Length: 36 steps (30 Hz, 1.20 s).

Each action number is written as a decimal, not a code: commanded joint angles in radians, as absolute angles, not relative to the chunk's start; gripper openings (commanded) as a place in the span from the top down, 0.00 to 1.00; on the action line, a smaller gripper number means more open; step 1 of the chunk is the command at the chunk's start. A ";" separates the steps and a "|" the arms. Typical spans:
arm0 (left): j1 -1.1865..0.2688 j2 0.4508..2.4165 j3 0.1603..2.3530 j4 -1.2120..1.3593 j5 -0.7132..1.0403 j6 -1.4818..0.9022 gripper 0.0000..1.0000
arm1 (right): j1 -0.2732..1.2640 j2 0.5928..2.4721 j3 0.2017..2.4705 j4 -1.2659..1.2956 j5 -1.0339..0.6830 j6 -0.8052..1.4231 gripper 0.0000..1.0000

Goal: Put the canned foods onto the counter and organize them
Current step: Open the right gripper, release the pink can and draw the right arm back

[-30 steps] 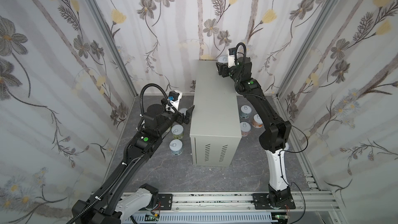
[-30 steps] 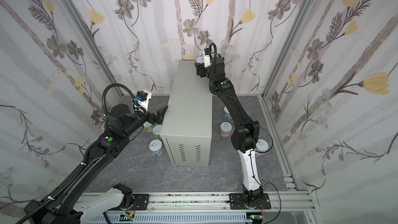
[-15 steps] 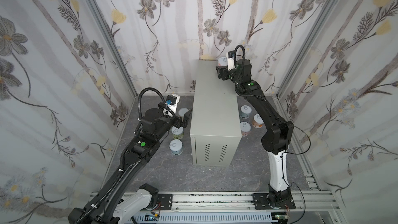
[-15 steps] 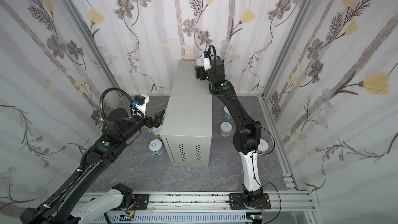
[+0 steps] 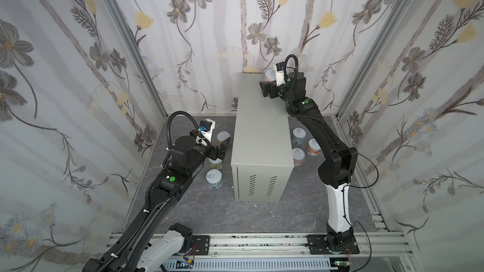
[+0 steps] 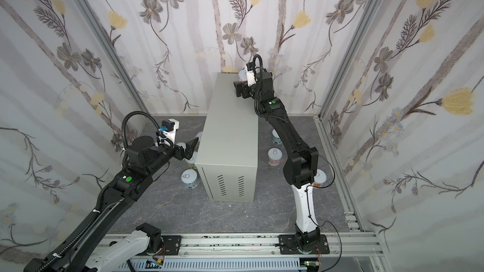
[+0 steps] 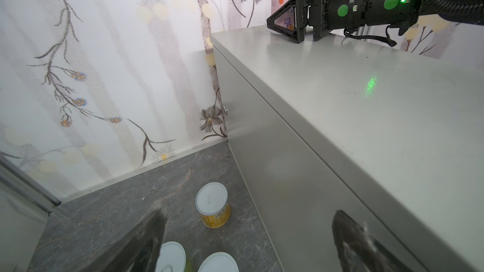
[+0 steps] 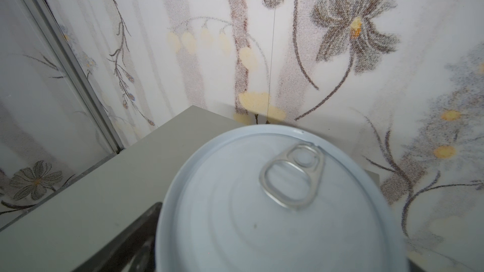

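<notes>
I should keep moving my left gripper down and close it around that can's sides, since the can nearest the metal rail stands clear of the other cans.
The counter is a tall grey cabinet in the middle of the floor. One of the canned foods, a pink-labelled can, stands on its far right corner. My right gripper is open, with this can between the jaws. My left gripper is open and empty beside the counter's left face. Below it on the floor are a yellow can and two more cans.
Four cans stand on the dark marbled floor right of the counter, partly behind the right arm. Flowered walls enclose the cell on three sides. A metal rail runs along the front.
My right gripper has opened and let go of the pink-labelled can on the counter's far corner. My left gripper has drifted slightly toward the front, still open.
</notes>
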<state>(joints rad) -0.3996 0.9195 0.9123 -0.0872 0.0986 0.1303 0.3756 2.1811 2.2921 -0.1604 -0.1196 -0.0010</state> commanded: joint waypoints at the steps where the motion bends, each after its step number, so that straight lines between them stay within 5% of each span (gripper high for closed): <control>1: -0.384 0.893 0.884 -0.108 0.086 0.102 0.00 | 0.376 2.172 2.274 -0.337 -0.128 0.025 0.00; 11: -0.351 0.801 0.734 -0.194 -0.015 -0.124 0.00 | 0.379 2.038 2.149 -0.310 -0.147 0.011 0.00; 22: -0.387 0.772 0.606 -0.364 -0.163 -0.360 0.00 | 0.378 1.654 1.733 -0.166 -0.220 0.051 0.00; 36: -0.492 0.977 0.531 -0.307 -0.240 -0.547 0.00 | 0.377 1.234 1.343 -0.102 -0.385 0.210 0.00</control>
